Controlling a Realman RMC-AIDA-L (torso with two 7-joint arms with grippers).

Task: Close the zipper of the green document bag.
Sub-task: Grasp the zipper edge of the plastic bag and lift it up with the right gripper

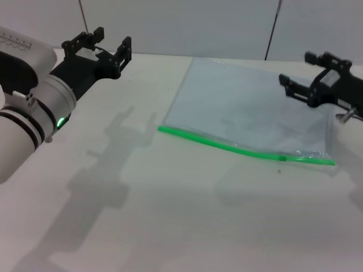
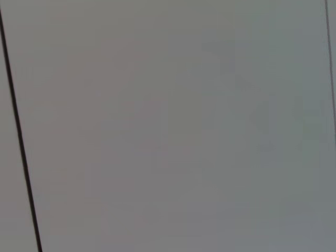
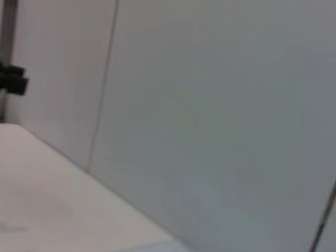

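I should swing my right gripper back and grab the zipper's end (image 1: 325,162) by the slider from the bag's near side, because my right gripper is hanging over the bag (image 1: 306,120) past the green zipper.
The green document bag (image 1: 249,107) lies flat on the white table, right of centre in the head view, translucent and pale blue-grey. Its zipper (image 1: 227,146) is a bright green strip along the near long edge, with a small slider (image 1: 281,157) close to the right end. My left gripper (image 1: 112,42) hangs open above the table at the far left, well away from the bag. Over the bag's right edge, my right gripper (image 1: 298,71) also hangs open, holding nothing. Neither wrist view shows the zipper.
The white table (image 1: 142,198) runs up to a pale wall (image 1: 170,22) at the back. The left wrist view shows only wall with a dark line (image 2: 21,136). The right wrist view shows wall, a strip of table (image 3: 47,199) and a dark part (image 3: 13,81) at one edge.
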